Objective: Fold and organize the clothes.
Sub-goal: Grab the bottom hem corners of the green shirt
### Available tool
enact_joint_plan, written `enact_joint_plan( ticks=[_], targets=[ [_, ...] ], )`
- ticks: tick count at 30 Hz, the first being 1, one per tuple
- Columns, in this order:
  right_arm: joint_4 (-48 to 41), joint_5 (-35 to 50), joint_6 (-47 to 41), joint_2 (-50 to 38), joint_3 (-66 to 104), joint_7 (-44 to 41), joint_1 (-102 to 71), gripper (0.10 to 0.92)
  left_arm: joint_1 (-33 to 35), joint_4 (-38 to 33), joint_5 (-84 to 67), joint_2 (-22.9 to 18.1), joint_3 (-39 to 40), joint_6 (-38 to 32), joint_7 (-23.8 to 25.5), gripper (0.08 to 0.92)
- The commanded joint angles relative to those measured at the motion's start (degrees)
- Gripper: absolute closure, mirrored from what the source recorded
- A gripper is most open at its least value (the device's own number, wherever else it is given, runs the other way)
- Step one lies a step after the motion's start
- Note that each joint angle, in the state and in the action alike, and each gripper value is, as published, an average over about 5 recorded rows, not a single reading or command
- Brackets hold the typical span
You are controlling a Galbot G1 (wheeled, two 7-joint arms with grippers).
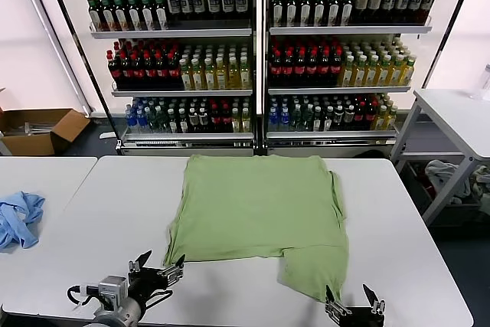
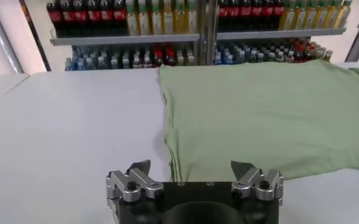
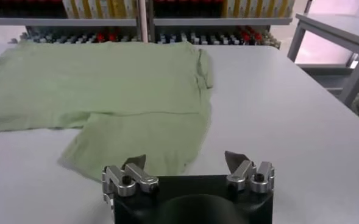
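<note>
The light green shirt lies thin and spread flat [image 1: 256,201], so when I lift, its near edge [image 1: 230,258] will fold over and its far edge will stay in place.
The light green shirt [image 1: 260,208] lies flat on the white table [image 1: 115,220], partly folded, with one flap reaching toward the front right; no collar or logo shows. It also shows in the left wrist view [image 2: 264,115] and the right wrist view [image 3: 106,85]. My left gripper [image 1: 158,264] is open and empty near the table's front edge, just left of the shirt's near left corner. My right gripper [image 1: 354,299] is open and empty at the front edge, just right of the flap's near corner. Left gripper [image 2: 191,168] and right gripper [image 3: 185,161] hold nothing.
A light-blue cloth [image 1: 19,218] lies on the adjacent table at far left. Shelves of bottles [image 1: 253,51] stand behind the table. Another table [image 1: 459,112] stands at the right, a cardboard box [image 1: 38,129] on the floor at back left.
</note>
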Motion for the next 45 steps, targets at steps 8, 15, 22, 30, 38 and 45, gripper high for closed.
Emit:
enact_joint_plan(
  ticks=[8,15,22,30,38,45],
  targets=[
    [-1.14,-0.59,0.19,0.27,-1.12,-0.58,0.86,0.203,-6.53,8.64,-0.90,-1.51,3.91,0.31,0.27,0.177],
    [-2.58,-0.42,0.41,0.32,-1.84,-0.58,1.56,0.319,-6.84,9.34,-1.14,-1.57,4.13,-0.21,0.43,0.240],
    [-3.95,-0.33,0.58,0.29,-2.67,-0.52,1.81,0.526,-6.47,9.59,-1.31,-1.65,4.16,-0.38,0.88,0.436],
    [-5.59,0.08,2.12,0.17,-3.22,-0.56,1.84,0.752,-6.05,9.84,-1.25,-1.62,4.35,-0.93,1.83,0.670],
    [-4.01,-1.38,3.93,0.43,-3.10,0.39,2.22,0.915,-5.12,7.35,-0.46,-1.27,4.07,-3.46,2.09,0.882],
    [0.75,-3.60,5.06,0.26,-0.63,0.53,2.76,0.919,-5.08,2.68,-1.54,-0.15,1.08,-3.35,1.63,0.914]
  ],
)
